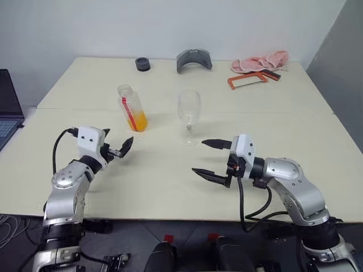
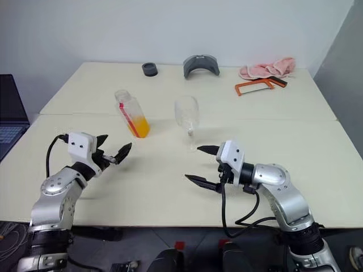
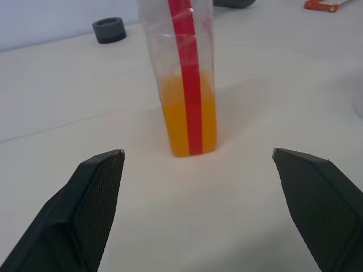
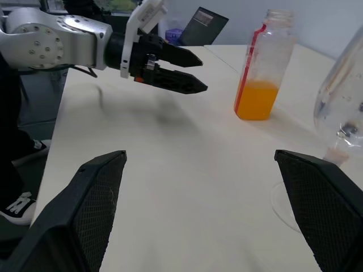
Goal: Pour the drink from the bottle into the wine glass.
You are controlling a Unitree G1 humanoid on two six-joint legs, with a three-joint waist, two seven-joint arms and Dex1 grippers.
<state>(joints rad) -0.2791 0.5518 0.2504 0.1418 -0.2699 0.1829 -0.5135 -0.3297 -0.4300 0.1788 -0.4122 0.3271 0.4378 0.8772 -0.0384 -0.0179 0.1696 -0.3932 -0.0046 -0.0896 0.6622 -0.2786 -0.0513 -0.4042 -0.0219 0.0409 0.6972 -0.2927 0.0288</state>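
Observation:
The orange drink will pour straight out in a stream when I tip the bottle, because the bottle's clear round opening looks open.
The bottle stands upright on the table, left of centre, with a red stripe down its side. The orange drink fills its lower third. To its right stands the wine glass, upright, its bowl clear. My left gripper is open and level, just in front of the bottle and pointing at it, with a gap between them. My right gripper is open, points left, and hangs in front of the glass, touching nothing.
Along the table's far edge lie a black ring, a grey curved piece, a pink cloth and an orange saw frame. A laptop sits off the table's left side. A seam runs across the tabletop behind the glass.

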